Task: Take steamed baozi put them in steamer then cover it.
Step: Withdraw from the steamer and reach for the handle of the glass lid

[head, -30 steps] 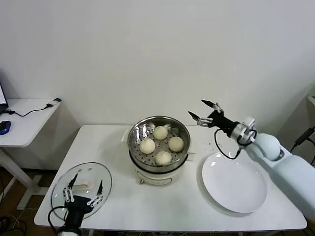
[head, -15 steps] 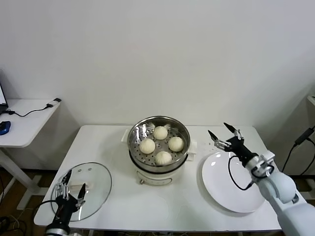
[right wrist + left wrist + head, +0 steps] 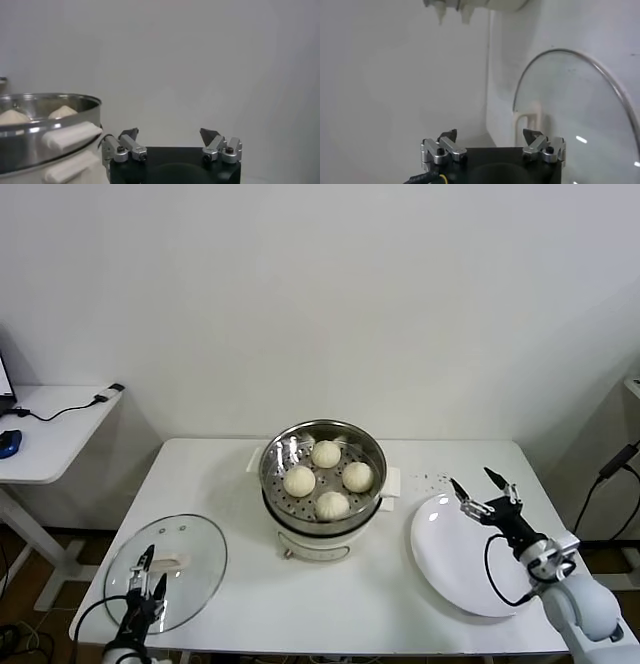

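My gripper will lower the glass cover (image 3: pixel 190 569) by its white handle, and it will settle flat above the baozi (image 3: pixel 299 481) because they sit low inside the steamer's rim.
Several cream-white baozi (image 3: pixel 331 478) sit in the shiny steel steamer (image 3: pixel 275 459) on its white pot base at the table's middle; the steamer's rim also shows in the right wrist view (image 3: pixel 35 107). The glass cover (image 3: pixel 200 559) with a white handle lies flat on the table at the front left, also in the left wrist view (image 3: pixel 580 110). My left gripper (image 3: pixel 146 572) is open and empty, low over the cover's near edge. My right gripper (image 3: pixel 483 488) is open and empty above the white plate's far rim, right of the steamer.
A flat white plate (image 3: pixel 460 574) lies on the white table (image 3: pixel 250 604) at the right. A side desk (image 3: pixel 45 434) with a cable and a blue mouse stands at the far left. A plain wall is behind.
My right gripper has drawn back from beside the steamer, down and to the right over the plate. My left gripper has pulled back toward the table's front edge.
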Action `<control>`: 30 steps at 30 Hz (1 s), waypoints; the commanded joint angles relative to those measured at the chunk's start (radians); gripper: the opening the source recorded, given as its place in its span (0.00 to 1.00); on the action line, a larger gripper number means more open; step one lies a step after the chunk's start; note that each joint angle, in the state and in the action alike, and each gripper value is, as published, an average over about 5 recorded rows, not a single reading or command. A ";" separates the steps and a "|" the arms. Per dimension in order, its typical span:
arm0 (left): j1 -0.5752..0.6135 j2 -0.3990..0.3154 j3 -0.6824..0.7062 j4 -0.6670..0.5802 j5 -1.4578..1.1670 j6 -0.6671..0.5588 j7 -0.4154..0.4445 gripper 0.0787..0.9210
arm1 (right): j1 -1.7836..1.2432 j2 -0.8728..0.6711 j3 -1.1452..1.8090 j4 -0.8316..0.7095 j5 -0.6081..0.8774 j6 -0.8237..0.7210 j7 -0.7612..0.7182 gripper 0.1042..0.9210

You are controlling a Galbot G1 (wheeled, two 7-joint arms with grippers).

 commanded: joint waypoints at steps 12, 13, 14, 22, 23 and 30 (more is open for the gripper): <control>-0.168 0.024 0.030 0.217 0.043 0.110 -0.151 0.88 | -0.055 0.044 0.051 -0.040 -0.061 0.031 -0.003 0.88; -0.174 0.027 0.032 0.226 0.053 0.113 -0.153 0.88 | -0.056 0.046 0.052 -0.042 -0.065 0.033 -0.004 0.88; -0.180 0.029 0.032 0.234 0.064 0.114 -0.155 0.88 | -0.056 0.047 0.052 -0.043 -0.068 0.035 -0.004 0.88; -0.225 0.034 0.039 0.283 0.073 0.126 -0.192 0.88 | -0.053 0.055 0.055 -0.051 -0.084 0.041 -0.007 0.88; -0.227 0.034 0.041 0.288 0.065 0.127 -0.199 0.88 | -0.052 0.057 0.055 -0.053 -0.088 0.043 -0.008 0.88; -0.243 0.030 0.055 0.308 0.041 0.117 -0.210 0.88 | -0.047 0.073 0.049 -0.067 -0.118 0.050 -0.014 0.88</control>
